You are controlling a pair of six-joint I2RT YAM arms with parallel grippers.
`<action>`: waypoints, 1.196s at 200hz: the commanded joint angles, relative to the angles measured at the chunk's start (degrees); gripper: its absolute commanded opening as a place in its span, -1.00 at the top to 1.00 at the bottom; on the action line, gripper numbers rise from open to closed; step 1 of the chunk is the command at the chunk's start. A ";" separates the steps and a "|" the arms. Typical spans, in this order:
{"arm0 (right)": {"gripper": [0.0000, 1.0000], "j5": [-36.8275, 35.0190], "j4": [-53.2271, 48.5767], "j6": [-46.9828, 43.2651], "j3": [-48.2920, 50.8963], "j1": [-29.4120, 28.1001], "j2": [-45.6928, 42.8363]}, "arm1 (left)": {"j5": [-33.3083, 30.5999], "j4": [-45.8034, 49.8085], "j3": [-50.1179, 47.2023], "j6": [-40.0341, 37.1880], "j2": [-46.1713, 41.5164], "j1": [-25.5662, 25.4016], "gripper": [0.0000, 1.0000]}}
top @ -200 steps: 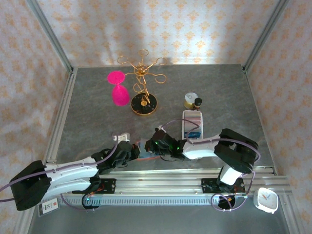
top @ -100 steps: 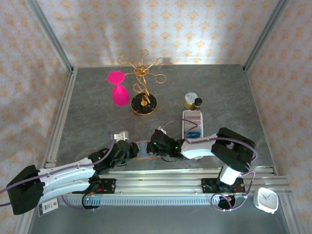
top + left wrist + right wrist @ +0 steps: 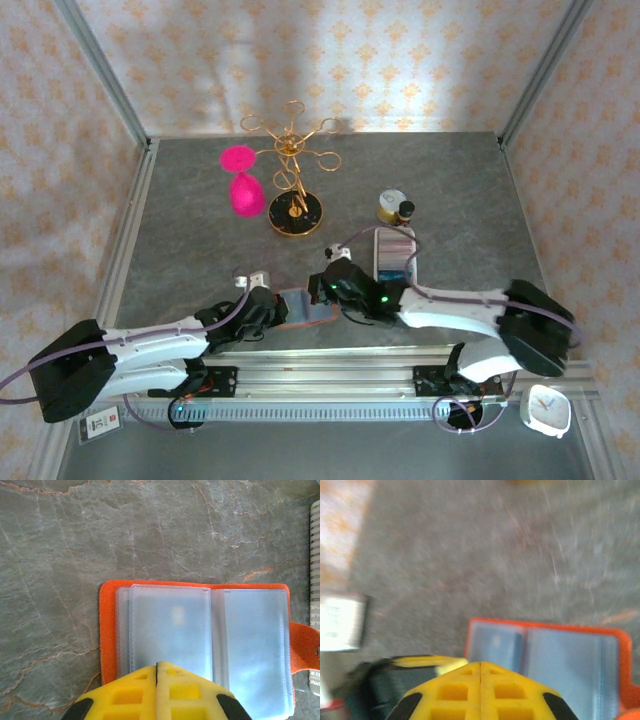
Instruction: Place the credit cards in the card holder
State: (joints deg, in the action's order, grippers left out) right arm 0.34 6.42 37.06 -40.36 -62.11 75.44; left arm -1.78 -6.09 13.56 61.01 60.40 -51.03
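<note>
My left gripper is covering the card holder's clear pocket (image 3: 170,635) with its closed fingers, so it should open and move until its fingers are on both sides of the orange-red edge (image 3: 108,635) before a card goes in.
The card holder (image 3: 308,308) lies open on the table near the front edge, orange-red outside with grey-blue clear pockets (image 3: 170,625). My left gripper (image 3: 277,309) is shut, its yellow fingertips (image 3: 157,666) together over the near edge of the holder's left page. My right gripper (image 3: 327,291) is shut too, its tips (image 3: 480,664) raised above the holder with nothing between them. The credit cards (image 3: 395,268), pale and teal, sit in a long white slotted tray (image 3: 381,243) behind the right gripper.
A gold wire stand (image 3: 293,190) on a black base and a pink glass (image 3: 243,186) stand at the back left. A small jar (image 3: 393,206) sits behind the tray. The tray's edge (image 3: 315,580) lies right of the holder. A white clock (image 3: 547,410) rests off the table, front right.
The right arm has stretched out to the right and its gripper is still over the card holder, which now lies less covered. The left gripper has edged forward onto the holder.
</note>
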 commanded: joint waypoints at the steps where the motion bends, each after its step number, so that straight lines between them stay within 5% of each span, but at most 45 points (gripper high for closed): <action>1: 0.86 -10.16 -3.69 -14.78 1.03 -0.21 -10.69 | -0.37 -1.02 -0.59 -0.93 0.29 -0.21 1.00; 29: 0.64 -8.92 -4.37 -34.82 4.07 -0.20 -22.61 | -1.91 1.46 -1.17 -1.32 -2.52 -0.05 1.00; 41: 1.00 -4.89 -6.45 -43.95 5.37 -0.21 -26.68 | -2.66 3.00 -1.09 -1.63 -4.49 -0.11 0.98; 55: 1.00 -0.23 -11.45 -57.64 5.41 -0.21 -29.91 | -3.27 4.14 -1.31 -2.29 -6.86 0.03 0.85; 72: 0.98 -3.56 -17.91 -67.08 4.90 -0.19 -31.77 | -4.80 6.31 -1.38 -2.12 -9.24 0.04 0.74; 119: -0.21 -13.10 -29.02 -82.29 7.84 1.39 -33.16 | -4.22 5.99 -2.79 -2.43 -8.60 0.39 0.40; 153: -0.80 -8.24 -27.93 -91.92 12.47 13.18 -33.74 | -1.91 1.72 -3.28 -2.74 -4.82 0.66 0.32; 173: -1.00 -5.02 -23.86 -95.57 14.23 19.61 -33.30 | -0.34 0.24 -2.65 -3.53 -2.57 0.80 0.32; 239: -1.00 -6.83 -14.47 -105.91 16.96 24.45 -26.15 | 1.64 -4.63 -1.59 -5.16 1.09 1.24 0.33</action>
State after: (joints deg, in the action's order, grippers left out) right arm -7.05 -13.13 -63.94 -24.14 -38.92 47.77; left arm -2.79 -5.65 11.31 57.39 59.42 -50.48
